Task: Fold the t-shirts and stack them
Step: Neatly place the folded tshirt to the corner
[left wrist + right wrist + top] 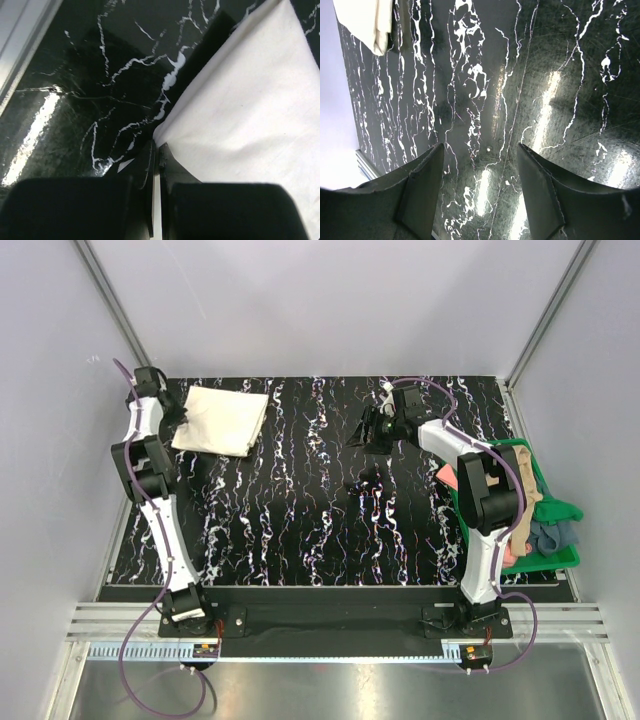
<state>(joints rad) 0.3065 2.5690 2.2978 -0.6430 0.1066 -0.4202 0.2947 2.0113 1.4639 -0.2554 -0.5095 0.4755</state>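
The folded cream t-shirt is flat, and there is clear table point(70, 107) all the way to the metal frame point(22, 47). My left gripper goes on pulling the t-shirt until the t-shirt's edge gets close to the frame.
A cream t-shirt point(222, 420), folded into a rectangle, lies flat at the far left of the black marbled table point(300, 510). My left gripper point(180, 423) is at its left edge. In the left wrist view the gripper point(156, 150) has its fingers pressed together at the middle of the cream cloth's left edge, with a thin strip of cloth between them. My right gripper point(365, 430) hovers open and empty over the far middle of the table; the right wrist view point(480, 150) shows only bare table between its fingers. The cream t-shirt shows there at the top left point(367, 20).
A green plastic bin point(548, 558) stands at the right edge behind the right arm. It holds crumpled salmon-pink point(445, 477), tan point(530, 502) and grey-blue point(552, 535) t-shirts. White walls and metal frame posts close in the table on three sides.
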